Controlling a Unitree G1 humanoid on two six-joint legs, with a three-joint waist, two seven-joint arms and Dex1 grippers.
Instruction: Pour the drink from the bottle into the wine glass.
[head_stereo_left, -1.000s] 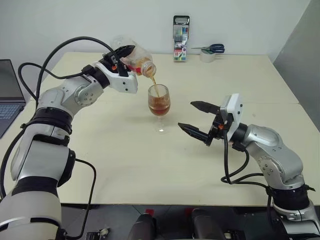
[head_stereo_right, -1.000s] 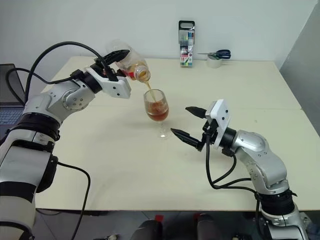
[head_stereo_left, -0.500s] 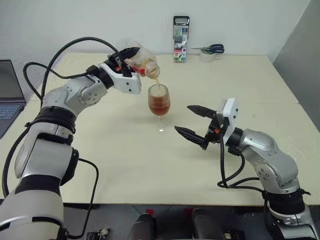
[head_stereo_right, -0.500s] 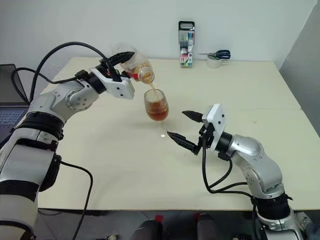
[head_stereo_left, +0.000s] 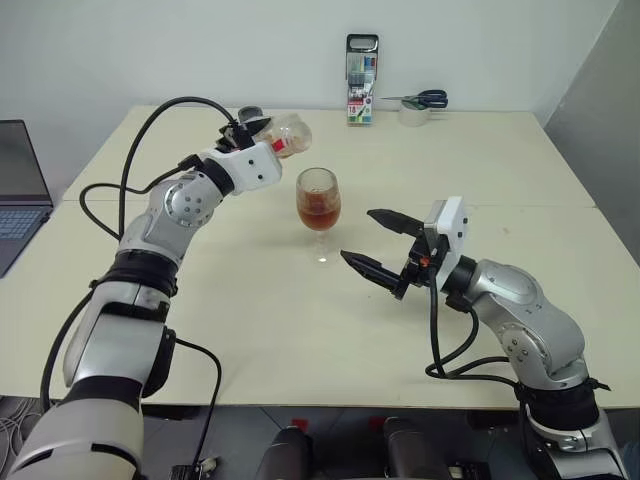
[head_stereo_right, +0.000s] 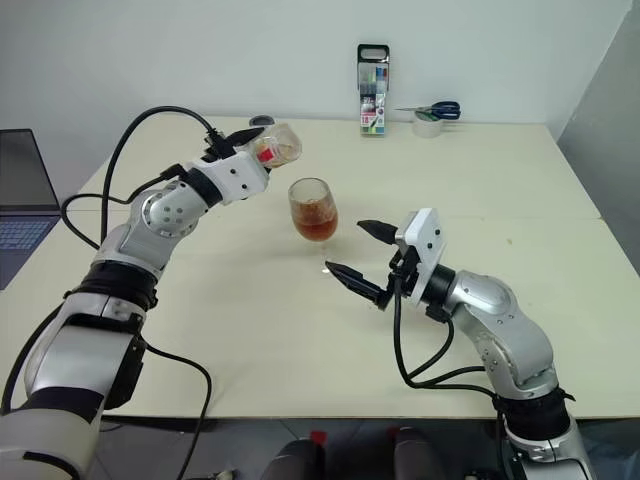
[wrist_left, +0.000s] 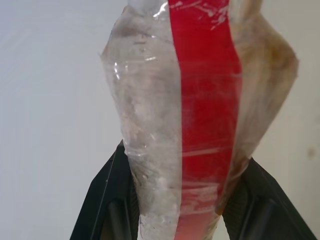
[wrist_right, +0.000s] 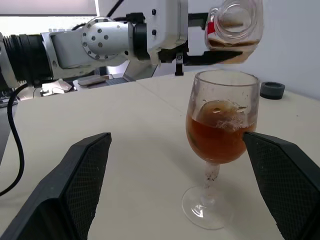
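My left gripper is holding the bottle clear of the filled wine glass. It should keep turning the bottle upright and lowering it until the bottle's base touches the open tabletop.
The wine glass stands upright mid-table, its bowl more than half full of the reddish-brown drink. To its upper left my left gripper is shut on the bottle. The bottle is held almost level above the table, clear of the glass rim, with its open mouth toward the glass. In the left wrist view the black fingers squeeze the crumpled bottle with its red label. A little drink lies low in the bottle. My right gripper stands open just right of the glass, touching nothing.
A marker pack stands at the table's far edge, with scissors lying on a tape roll beside it. A small dark lid lies on the table behind the bottle. A laptop sits at the far left.
The left gripper has rolled the bottle back from its pouring tilt and lowered it a little. The stream into the glass has stopped. The right gripper stays open.
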